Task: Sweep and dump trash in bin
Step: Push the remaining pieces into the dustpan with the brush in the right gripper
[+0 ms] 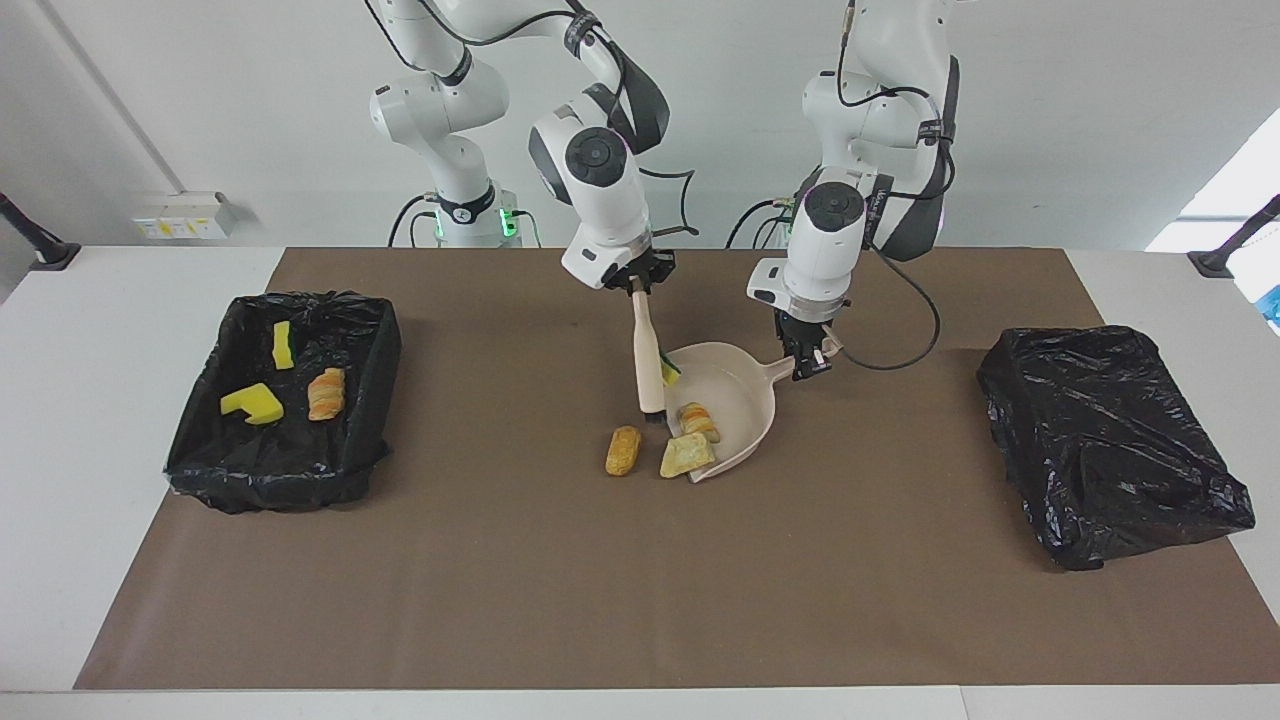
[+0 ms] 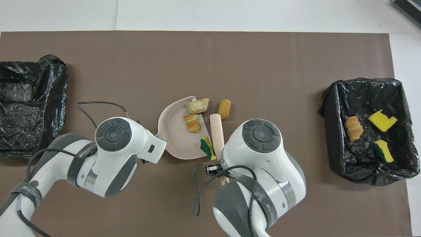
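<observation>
I should move the brush back behind the tan scrap with my right gripper and sweep it in, because the tan scrap [image 2: 224, 109] lies past the brush's tip, outside the dustpan.
My left gripper [image 1: 808, 365] is shut on the handle of the beige dustpan [image 1: 735, 395], which rests on the brown mat [image 2: 174, 141]. My right gripper [image 1: 643, 282] is shut on the beige hand brush [image 1: 647, 360] and holds it slanted low over the mat, bristles down beside the pan's mouth [image 2: 217, 130]. An orange-striped scrap [image 1: 698, 420] lies in the pan. A yellowish scrap [image 1: 687, 456] sits on the pan's lip. A yellow scrap with a green top [image 1: 669, 371] leans between brush and pan. A tan scrap [image 1: 623, 450] lies on the mat by the brush tip.
A black-lined bin [image 1: 190, 440] at the right arm's end holds three scraps: two yellow ones [image 1: 252, 402] [image 1: 283, 344] and an orange one [image 1: 326, 392]. A second black-bagged bin [image 1: 1110, 440] stands at the left arm's end.
</observation>
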`<state>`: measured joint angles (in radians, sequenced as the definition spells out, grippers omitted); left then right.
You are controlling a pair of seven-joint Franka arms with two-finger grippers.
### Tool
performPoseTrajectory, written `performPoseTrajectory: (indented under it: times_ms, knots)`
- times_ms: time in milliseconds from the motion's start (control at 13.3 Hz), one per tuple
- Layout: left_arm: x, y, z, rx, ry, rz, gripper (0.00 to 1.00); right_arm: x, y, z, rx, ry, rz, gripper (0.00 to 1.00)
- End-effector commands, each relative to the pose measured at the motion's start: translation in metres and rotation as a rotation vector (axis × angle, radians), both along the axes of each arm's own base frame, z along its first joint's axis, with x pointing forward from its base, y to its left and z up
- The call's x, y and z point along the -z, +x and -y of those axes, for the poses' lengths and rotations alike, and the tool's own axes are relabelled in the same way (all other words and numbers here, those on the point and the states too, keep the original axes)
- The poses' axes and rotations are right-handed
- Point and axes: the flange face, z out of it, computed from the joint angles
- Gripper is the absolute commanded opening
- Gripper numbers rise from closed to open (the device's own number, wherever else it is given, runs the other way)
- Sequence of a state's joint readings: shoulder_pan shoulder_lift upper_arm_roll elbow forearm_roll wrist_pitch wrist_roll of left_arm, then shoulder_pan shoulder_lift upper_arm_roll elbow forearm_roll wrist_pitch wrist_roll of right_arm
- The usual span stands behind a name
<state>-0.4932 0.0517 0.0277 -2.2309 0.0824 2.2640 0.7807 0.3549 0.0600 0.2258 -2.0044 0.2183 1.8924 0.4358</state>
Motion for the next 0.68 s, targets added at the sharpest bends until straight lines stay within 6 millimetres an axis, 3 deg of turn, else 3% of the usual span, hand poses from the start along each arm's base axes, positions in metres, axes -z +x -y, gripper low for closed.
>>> performPoseTrajectory:
  times_ms: [0,150,301,451,602]
  knots:
    - [-0.005,0.002,0.003,-0.009,0.005,0.02,0.0,-0.005,0.014,0.038,-0.042,-0.108,0.057,0.0]
    - [-0.005,0.002,0.003,-0.009,0.005,0.02,0.0,0.003,0.045,0.07,0.014,-0.095,0.111,0.0]
    - [-0.005,0.001,0.003,-0.027,0.005,0.02,0.0,0.038,0.073,0.082,-0.025,-0.093,0.161,0.0]
    - [-0.005,0.001,0.003,-0.035,0.002,0.021,0.0,0.052,0.074,0.072,-0.078,-0.12,0.175,0.0]
    - [-0.005,0.001,0.003,-0.035,0.002,0.022,0.0,0.049,0.053,0.038,-0.151,-0.112,0.159,0.0]
